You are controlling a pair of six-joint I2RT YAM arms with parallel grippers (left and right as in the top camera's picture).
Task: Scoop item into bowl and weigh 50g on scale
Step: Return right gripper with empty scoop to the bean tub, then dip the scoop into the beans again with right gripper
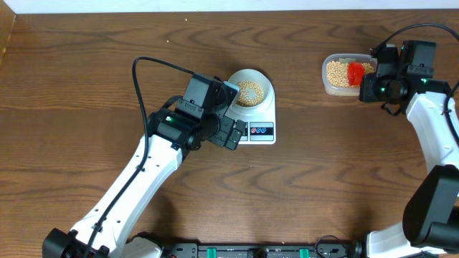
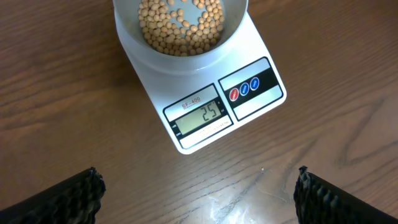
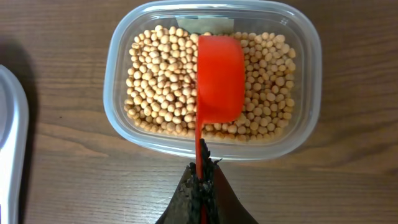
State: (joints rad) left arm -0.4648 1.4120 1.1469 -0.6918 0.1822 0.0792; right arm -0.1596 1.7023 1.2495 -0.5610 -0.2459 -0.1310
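Observation:
The red scoop's cup (image 1: 355, 73) is pointing steeply down into the tub's beans, so the robot's right gripper should tip the scoop level before it carries beans to the bowl (image 1: 250, 93).
A pale bowl (image 1: 250, 91) holding tan beans (image 2: 180, 25) stands on the white scale (image 2: 205, 118), whose display reads 25. My left gripper (image 2: 199, 199) hovers open just in front of the scale over bare wood, its fingers (image 2: 62, 202) wide apart and empty. At the far right, my right gripper (image 3: 202, 180) is shut on the thin handle of a red scoop (image 3: 219, 78). The scoop's cup lies over the beans (image 3: 161, 81) inside a clear plastic tub (image 3: 118, 74); its hollow does not show.
The left arm (image 1: 143, 165) runs from the front edge up to the scale. The right arm (image 1: 430, 122) comes down the right side. A black cable (image 1: 143, 79) loops above the left arm. A pale rounded edge (image 3: 9, 137) shows left of the tub.

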